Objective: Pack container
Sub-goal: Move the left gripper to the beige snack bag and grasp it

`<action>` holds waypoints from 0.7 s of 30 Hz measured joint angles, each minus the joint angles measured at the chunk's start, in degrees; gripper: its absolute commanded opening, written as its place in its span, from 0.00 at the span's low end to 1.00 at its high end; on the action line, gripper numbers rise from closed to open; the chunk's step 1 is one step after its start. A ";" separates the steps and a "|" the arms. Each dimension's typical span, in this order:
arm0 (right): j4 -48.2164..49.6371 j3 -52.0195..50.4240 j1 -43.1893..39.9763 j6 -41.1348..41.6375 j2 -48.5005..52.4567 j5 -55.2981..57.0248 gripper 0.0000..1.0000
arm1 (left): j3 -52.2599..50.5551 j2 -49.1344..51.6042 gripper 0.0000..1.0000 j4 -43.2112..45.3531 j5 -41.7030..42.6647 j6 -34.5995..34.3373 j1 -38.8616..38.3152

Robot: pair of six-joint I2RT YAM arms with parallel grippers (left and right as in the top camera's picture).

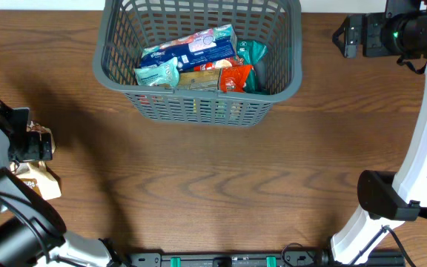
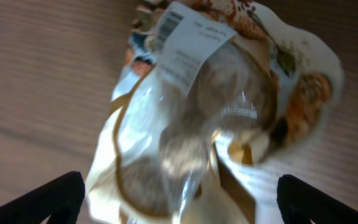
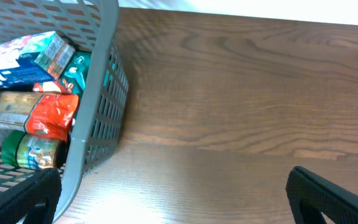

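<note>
My left gripper keeps lowering its open fingers, as the tan and clear snack packet (image 2: 185,124) lies free within them, until they are on both sides of its clear window (image 2: 188,152), and then closes.
The container (image 1: 199,111) is a dark grey slotted basket at the top middle of the table, holding several snack packets (image 1: 196,58). It also shows in the right wrist view (image 3: 95,93). A tan and clear snack packet (image 1: 38,180) lies on the table at the far left. In the left wrist view this packet (image 2: 210,118) fills the middle of the frame, with table visible on both sides. My left gripper (image 2: 179,202) is open, its fingers wide on either side of the packet's lower end. My right gripper (image 3: 173,199) is open and empty, above the table right of the container.
The right arm's base (image 1: 388,196) stands at the lower right. The left arm's links (image 1: 6,222) lie along the lower left edge. Brown wooden tabletop (image 1: 221,185) spreads in front of the container.
</note>
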 measured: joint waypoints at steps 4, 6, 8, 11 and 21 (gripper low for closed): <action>-0.26 0.00 0.00 0.00 0.00 0.02 0.99 | -0.07 3.41 0.99 2.32 0.55 1.14 0.02; -0.44 0.00 0.00 0.00 0.00 0.02 0.99 | -0.07 5.16 0.98 3.61 0.57 1.29 0.07; -0.46 0.00 0.00 0.00 0.00 0.02 0.99 | -0.07 6.64 0.99 4.11 0.57 1.44 0.24; -0.48 0.00 0.00 0.00 0.00 0.02 0.99 | -0.04 8.66 0.99 4.24 1.03 1.46 0.63; -0.50 0.00 0.00 0.00 0.00 0.04 0.99 | 0.07 9.18 0.46 4.68 2.29 1.55 1.53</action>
